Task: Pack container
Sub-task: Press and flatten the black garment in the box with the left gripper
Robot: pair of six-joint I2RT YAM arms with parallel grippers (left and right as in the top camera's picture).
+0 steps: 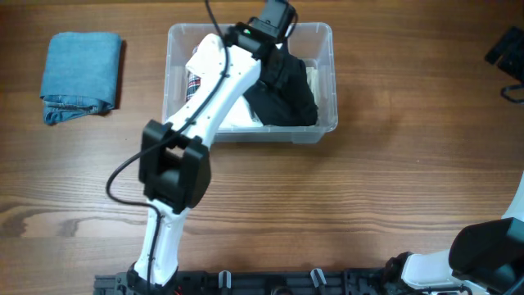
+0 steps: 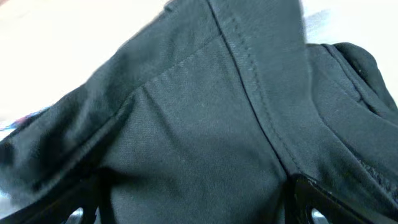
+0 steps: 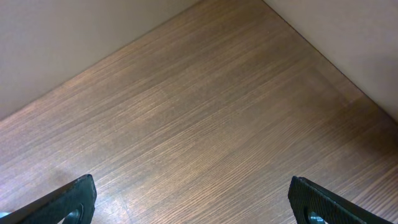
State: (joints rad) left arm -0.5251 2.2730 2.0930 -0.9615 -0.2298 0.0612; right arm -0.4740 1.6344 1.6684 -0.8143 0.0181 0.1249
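Observation:
The black garment [image 1: 288,102] is bunched up and stops short of the container's side. My left gripper should spread it out toward that side [image 1: 327,86] and make it flat before packing the denim.
The clear plastic container [image 1: 331,75] stands at the back centre of the table. In it lie a black garment [image 1: 291,97] and a white garment [image 1: 239,120] with a printed patch at its left. My left gripper [image 1: 280,47] reaches down into the container over the black garment. In the left wrist view its fingers [image 2: 196,210] are spread wide apart, with the black fabric [image 2: 205,124] filling the space between them. My right gripper [image 3: 193,202] is open and empty over bare wood.
A folded blue denim garment [image 1: 82,67] lies on the table at the back left. My right gripper shows at the far right edge. The right arm's base [image 1: 483,250] is at the front right corner.

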